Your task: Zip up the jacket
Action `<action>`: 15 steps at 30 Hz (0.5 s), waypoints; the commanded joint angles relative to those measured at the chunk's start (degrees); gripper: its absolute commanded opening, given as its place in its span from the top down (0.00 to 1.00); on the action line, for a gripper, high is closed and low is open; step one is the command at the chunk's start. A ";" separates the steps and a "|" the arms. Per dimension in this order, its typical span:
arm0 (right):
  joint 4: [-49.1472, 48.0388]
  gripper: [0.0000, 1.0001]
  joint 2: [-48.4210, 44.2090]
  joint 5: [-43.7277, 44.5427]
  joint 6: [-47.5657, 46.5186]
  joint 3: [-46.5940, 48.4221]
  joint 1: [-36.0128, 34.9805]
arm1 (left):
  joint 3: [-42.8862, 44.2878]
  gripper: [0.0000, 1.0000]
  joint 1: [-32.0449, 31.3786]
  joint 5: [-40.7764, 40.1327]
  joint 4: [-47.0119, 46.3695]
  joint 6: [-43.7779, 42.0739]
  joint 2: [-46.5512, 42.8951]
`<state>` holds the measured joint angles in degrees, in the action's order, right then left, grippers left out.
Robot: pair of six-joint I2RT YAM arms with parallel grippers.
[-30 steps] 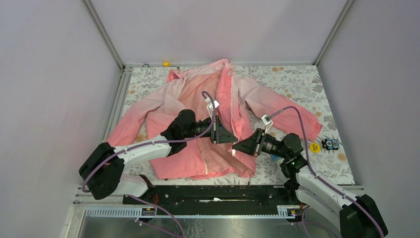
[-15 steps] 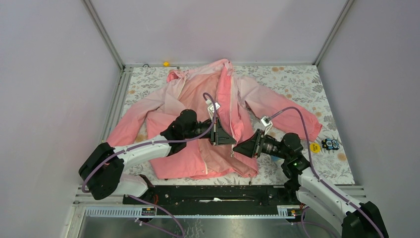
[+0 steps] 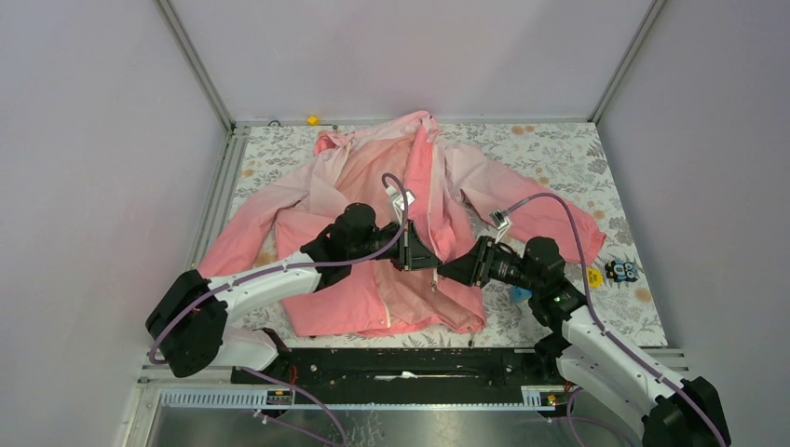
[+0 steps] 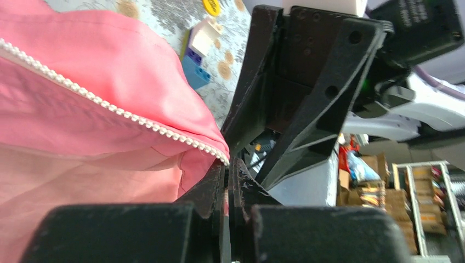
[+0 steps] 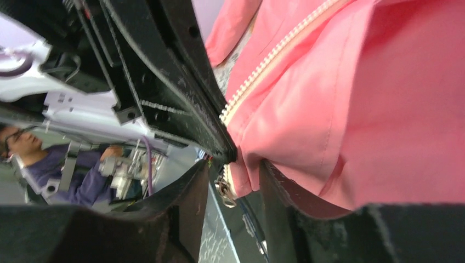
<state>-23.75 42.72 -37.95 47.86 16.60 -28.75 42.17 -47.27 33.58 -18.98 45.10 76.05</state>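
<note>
Next, I grab the slider end with my right gripper to free my left gripper, which pinches the panel edge above the slider, for the other panel's edge.
The pink jacket lies open on the floral table, collar at the back. Both grippers meet at the zipper edge of its right front panel. My left gripper is shut on that panel's edge; in the left wrist view its jaws pinch the fabric just below the white zipper teeth. My right gripper faces it, almost touching. In the right wrist view its jaws stand apart around a fabric fold and the metal zipper slider, which hangs at the end of the teeth.
A blue brick lies under the right arm. A yellow disc and a small toy lie at the right edge. A yellow piece sits at the back rail. Walls close in on three sides.
My right gripper has barely moved, opening its jaws close to the left gripper. The left gripper has shifted a little back with the fabric edge.
</note>
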 commanded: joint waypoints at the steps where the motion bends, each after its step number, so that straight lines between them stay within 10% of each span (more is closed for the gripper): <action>1: 13.83 0.50 0.19 8.84 -3.13 7.19 -0.11 | 4.90 1.00 -1.77 -10.49 5.18 -3.28 -2.42; 15: 15.86 0.56 3.96 11.68 -8.52 10.48 -4.44 | 7.45 1.00 -2.21 -13.19 5.88 -3.00 0.03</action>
<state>-5.98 46.48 -26.68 41.04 26.39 -31.86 46.15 -49.17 21.82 -11.14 43.05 75.92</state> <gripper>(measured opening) 0.434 0.022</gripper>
